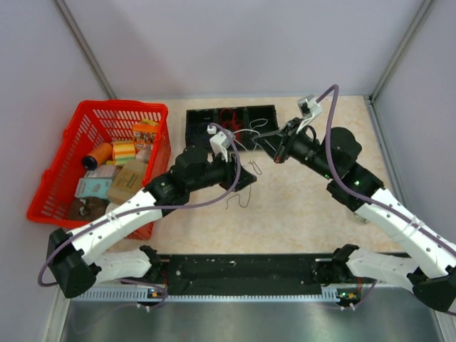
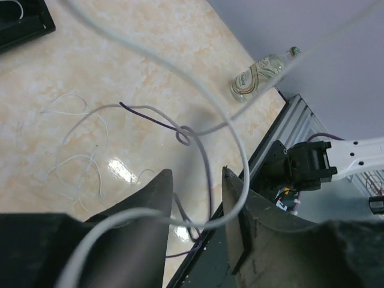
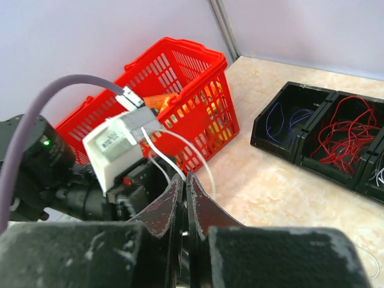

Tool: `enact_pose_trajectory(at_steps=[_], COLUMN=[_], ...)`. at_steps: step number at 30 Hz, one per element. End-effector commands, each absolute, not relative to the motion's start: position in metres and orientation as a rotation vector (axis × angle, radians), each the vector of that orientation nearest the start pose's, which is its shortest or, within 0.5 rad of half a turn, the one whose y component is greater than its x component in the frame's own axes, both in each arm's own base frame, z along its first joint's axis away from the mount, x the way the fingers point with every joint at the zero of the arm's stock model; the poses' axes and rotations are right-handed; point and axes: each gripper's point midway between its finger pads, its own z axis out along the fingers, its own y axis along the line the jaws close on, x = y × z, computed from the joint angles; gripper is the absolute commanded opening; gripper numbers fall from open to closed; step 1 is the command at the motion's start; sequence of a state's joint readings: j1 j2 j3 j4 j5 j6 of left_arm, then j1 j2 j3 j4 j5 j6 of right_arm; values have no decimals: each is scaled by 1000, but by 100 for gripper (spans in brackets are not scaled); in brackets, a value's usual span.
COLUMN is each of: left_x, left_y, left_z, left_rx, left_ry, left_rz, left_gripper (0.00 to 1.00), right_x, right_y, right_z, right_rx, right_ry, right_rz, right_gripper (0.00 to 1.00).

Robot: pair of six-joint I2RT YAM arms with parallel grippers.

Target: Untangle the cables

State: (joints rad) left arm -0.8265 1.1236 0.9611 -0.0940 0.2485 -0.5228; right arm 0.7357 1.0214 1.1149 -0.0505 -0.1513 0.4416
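My left gripper's fingers are open, and the white cable drapes (image 2: pixel 233 215) across them, so my right gripper should raise the cable high and clear before lowering it into the black bin (image 1: pixel 262 117).
A white cable (image 1: pixel 246 135) hangs in the air between my two grippers over the middle of the table. My right gripper (image 3: pixel 188 177) is shut on this white cable (image 3: pixel 201 159), which loops out from its tips; in the top view the right gripper (image 1: pixel 260 140) is beside the black bin. My left gripper (image 2: pixel 197 174) is open, and the white cable (image 2: pixel 210 102) drapes loosely across its fingers. Below, a dark purple cable (image 2: pixel 185 137) with a small knot hangs in the air, also in the top view (image 1: pixel 246 198). Thin white strands (image 2: pixel 78 162) lie to its left.
A black divided bin (image 1: pixel 196 125) stands at the back, holding red wires (image 3: pixel 348 129) and blue wires (image 3: pixel 282 117) in separate compartments. A red basket (image 1: pixel 57 178) of packaged goods sits at the left. A small bottle (image 2: pixel 258 72) stands near the table's right edge.
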Motion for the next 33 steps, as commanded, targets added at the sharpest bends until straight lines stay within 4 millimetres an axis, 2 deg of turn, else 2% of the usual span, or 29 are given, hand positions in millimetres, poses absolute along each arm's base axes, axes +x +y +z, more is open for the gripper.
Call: enact_pose_trajectory(at_steps=[1, 3, 4, 7, 9, 12, 15, 17, 22, 25, 27, 29, 32, 33], left_x=[223, 223, 222, 214, 209, 207, 201, 197, 193, 194, 191, 190, 181, 179], left_y=[-325, -319, -315, -298, -281, -250, -236, -232, -234, -238, -242, -244, -253, -253], left_z=[294, 283, 274, 239, 207, 157, 124, 106, 84, 76, 75, 76, 83, 86], left_rx=[430, 410, 393, 348, 304, 177, 88, 36, 33, 54, 76, 87, 146, 162], left_ry=[1862, 1892, 1917, 1987, 2057, 2161, 2244, 2298, 2382, 2401, 2403, 2388, 2365, 2354], left_rz=[-1140, -1111, -1098, -1052, -986, -840, -790, -771, -743, -742, -772, -798, -898, -910], left_gripper=[32, 8, 0, 0, 0, 0, 0, 0, 0, 0, 0, 0, 1, 10], right_x=[229, 232, 235, 246, 253, 250, 235, 227, 209, 198, 198, 203, 215, 215], right_y=[268, 263, 259, 244, 227, 208, 195, 189, 182, 180, 180, 180, 183, 185], right_z=[436, 440, 442, 454, 479, 527, 576, 600, 652, 681, 694, 700, 697, 693], right_rx=[-351, -335, -317, -284, -245, -242, -255, -261, -281, -302, -308, -302, -294, -295], right_ry=[1470, 1464, 1462, 1447, 1409, 1318, 1206, 1154, 1029, 952, 921, 907, 931, 943], right_rz=[1074, 1043, 1012, 900, 801, 723, 719, 717, 736, 752, 740, 707, 677, 688], right_gripper=[0, 0, 0, 0, 0, 0, 0, 0, 0, 0, 0, 0, 0, 0])
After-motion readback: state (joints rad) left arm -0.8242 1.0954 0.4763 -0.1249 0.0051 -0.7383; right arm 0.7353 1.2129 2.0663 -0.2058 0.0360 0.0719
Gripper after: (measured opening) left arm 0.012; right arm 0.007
